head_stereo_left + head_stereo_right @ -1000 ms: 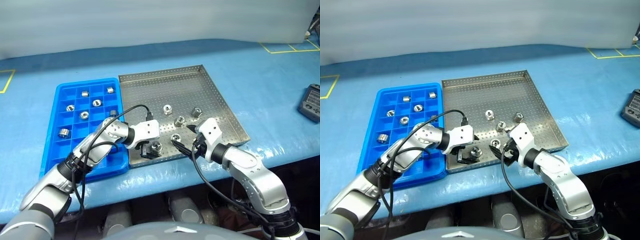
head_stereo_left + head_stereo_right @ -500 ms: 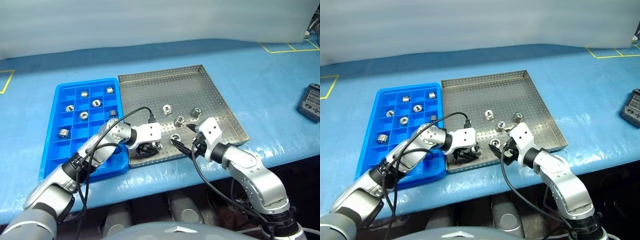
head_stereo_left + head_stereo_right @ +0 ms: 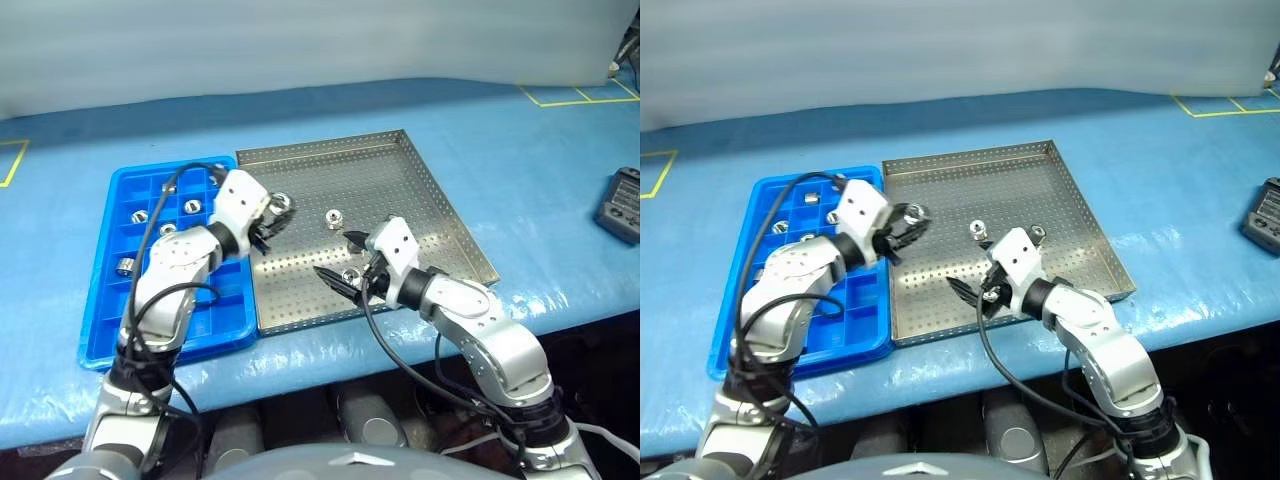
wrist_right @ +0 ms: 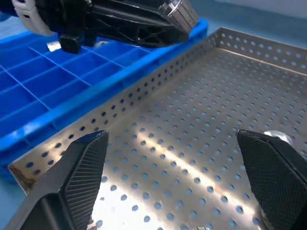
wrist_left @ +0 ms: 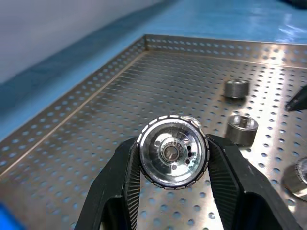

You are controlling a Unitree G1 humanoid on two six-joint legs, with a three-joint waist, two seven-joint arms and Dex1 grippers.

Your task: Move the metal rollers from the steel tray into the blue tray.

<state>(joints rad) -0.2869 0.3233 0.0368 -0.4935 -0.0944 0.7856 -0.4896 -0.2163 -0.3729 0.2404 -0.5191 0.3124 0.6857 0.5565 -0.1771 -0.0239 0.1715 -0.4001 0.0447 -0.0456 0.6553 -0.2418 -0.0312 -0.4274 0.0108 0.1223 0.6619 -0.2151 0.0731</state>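
My left gripper has the metal roller point(image 5: 173, 152) held squarely by its sides. I should keep carrying it until it gets to an empty compartment in the blue tray point(image 3: 232, 283).
My left gripper point(image 3: 275, 213) is shut on one metal roller point(image 5: 172, 151), held in the air over the left edge of the steel tray point(image 3: 400, 180), close to the blue tray point(image 3: 100, 290). The same held roller point(image 4: 178, 13) appears in the right wrist view. My right gripper point(image 3: 337, 256) hangs open over the steel tray's front part, nothing between its fingers point(image 4: 84, 165). Loose metal rollers point(image 3: 331, 216) lie on the perforated floor, one point(image 3: 350, 273) right by the right fingertips. Several rollers point(image 3: 193, 206) sit in compartments of the blue tray.
A dark device point(image 3: 620, 205) lies at the right on the blue table cover. Yellow tape lines point(image 3: 575, 100) mark the far right and the far left. The table's front edge runs just below both trays.
My left gripper shut on a roller at the steel tray's front and lifted it up and back toward the blue tray side. The right gripper shifted left, still open.
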